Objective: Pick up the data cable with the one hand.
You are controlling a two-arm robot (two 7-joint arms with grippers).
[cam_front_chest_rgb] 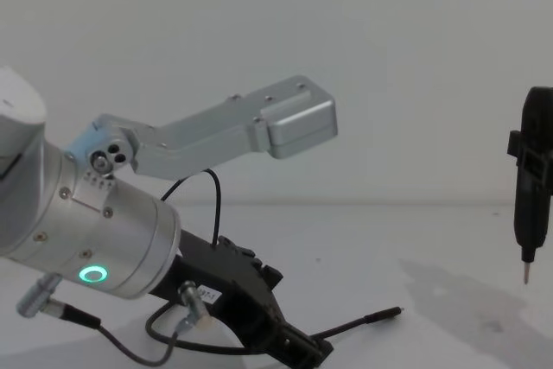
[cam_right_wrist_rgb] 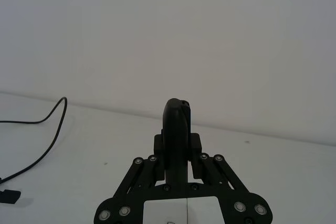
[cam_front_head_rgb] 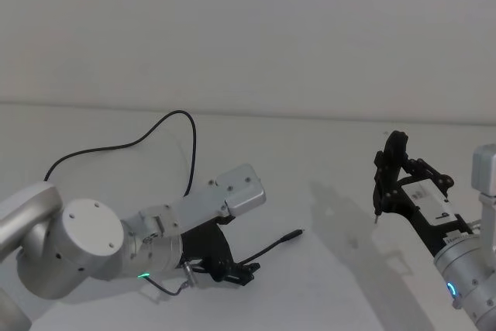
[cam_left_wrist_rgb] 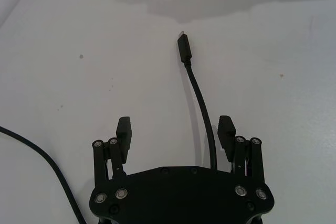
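Note:
My gripper will lift the data cable (cam_left_wrist_rgb: 203, 108), and the data cable will hold its plug out stiffly, because its short end is almost straight and stands off its shadow (cam_left_wrist_rgb: 193, 114).
The data cable (cam_front_head_rgb: 273, 247) is a thin black cord lying on the white table, its slim plug (cam_front_head_rgb: 294, 234) pointing right. Its far length loops back across the table (cam_front_head_rgb: 116, 145). My left gripper (cam_front_head_rgb: 237, 272) sits low over the cable just behind the plug, open. In the left wrist view the cable (cam_left_wrist_rgb: 201, 98) runs between the fingers, close beside one fingertip (cam_left_wrist_rgb: 226, 128) and far from the other. The chest view shows the left gripper (cam_front_chest_rgb: 302, 350) near the table and the plug (cam_front_chest_rgb: 385, 313) beyond it. My right gripper (cam_front_head_rgb: 387, 184) hovers at the right, shut on a black pen-like tool (cam_right_wrist_rgb: 177, 124).
The tool's metal pin tip (cam_front_chest_rgb: 525, 278) hangs above the table (cam_front_head_rgb: 325, 160) at the right. A short grey wire (cam_front_chest_rgb: 130, 347) with a silver plug hangs from my left wrist. A plain wall stands behind the table.

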